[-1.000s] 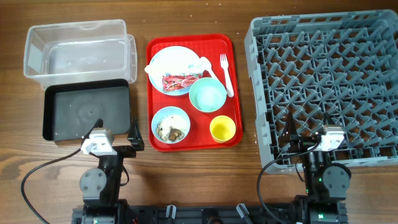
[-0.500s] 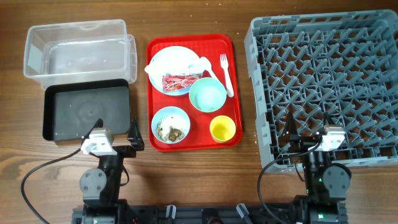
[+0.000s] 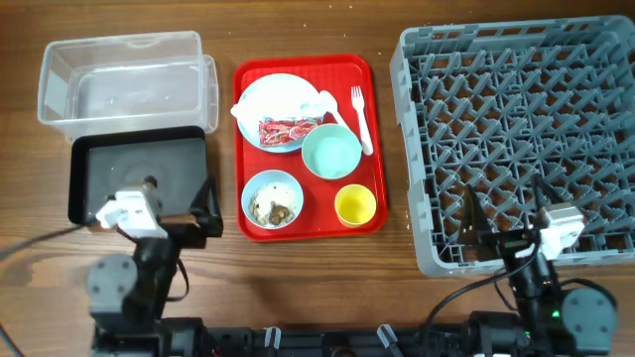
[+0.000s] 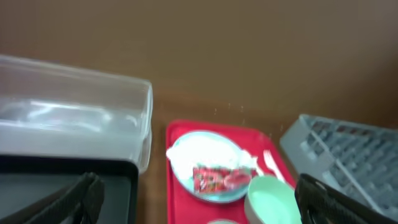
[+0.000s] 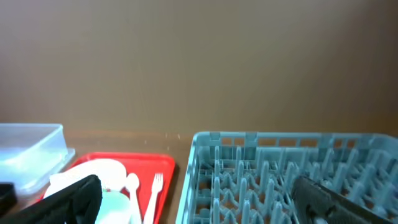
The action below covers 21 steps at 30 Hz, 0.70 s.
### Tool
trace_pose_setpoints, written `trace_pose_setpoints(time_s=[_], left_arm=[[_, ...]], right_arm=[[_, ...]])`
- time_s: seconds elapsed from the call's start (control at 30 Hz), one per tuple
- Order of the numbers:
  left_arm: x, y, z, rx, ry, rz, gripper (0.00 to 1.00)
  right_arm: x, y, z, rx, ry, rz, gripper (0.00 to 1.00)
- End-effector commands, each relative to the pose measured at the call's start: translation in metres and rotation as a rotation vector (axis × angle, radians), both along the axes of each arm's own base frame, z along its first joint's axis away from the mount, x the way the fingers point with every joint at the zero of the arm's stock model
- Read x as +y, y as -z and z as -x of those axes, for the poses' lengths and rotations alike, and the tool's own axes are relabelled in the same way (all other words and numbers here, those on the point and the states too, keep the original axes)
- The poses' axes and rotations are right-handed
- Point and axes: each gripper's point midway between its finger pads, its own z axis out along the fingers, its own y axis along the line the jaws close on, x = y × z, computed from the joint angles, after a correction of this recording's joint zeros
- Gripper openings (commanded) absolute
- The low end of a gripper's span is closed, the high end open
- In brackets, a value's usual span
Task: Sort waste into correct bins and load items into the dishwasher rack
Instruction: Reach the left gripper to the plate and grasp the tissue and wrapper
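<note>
I should move the wrapper and white napkin into the clear tub with my left gripper before loading the pale blue plate, because they are lying on it.
On the red serving tray lie a pale blue plate with a red-and-white wrapper and white napkin, an empty blue-green bowl, a bowl holding food scraps, a yellow cup, a white fork and a spoon. The clear tub and black tray stand at the left. The grey rack is at the right. My left gripper is open and empty over the black tray's front right. My right gripper is open and empty over the rack's front edge.
The left wrist view shows the tub, plate, wrapper, bowl and rack between the open fingers. The right wrist view shows the rack, fork and red tray.
Both arms have lifted from their rest pose. The left gripper has risen and shifted slightly back over the black tray; the right has gone almost straight up. Nothing on the table has moved.
</note>
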Motion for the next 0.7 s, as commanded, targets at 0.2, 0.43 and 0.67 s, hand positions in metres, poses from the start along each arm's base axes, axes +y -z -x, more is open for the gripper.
trace_pose_setpoints(time_s=[0.2,0.43,0.67], left_arm=[[-0.004,-0.044,-0.044,0.42,0.036,-0.034,1.0],[-0.033,-0.013,-0.107,0.759,0.132,-0.079,1.0],[-0.09,0.058,-0.158,0.894,0.289,0.053,1.0]], right_arm=[[0.016,-0.03,-0.026,0.316,-0.108,-0.006,1.0],[0.029,-0.009,-0.062,0.645,-0.2,-0.083,1.0],[0.037,0.032,-0.079,0.852,-0.218,-0.221,1.0]])
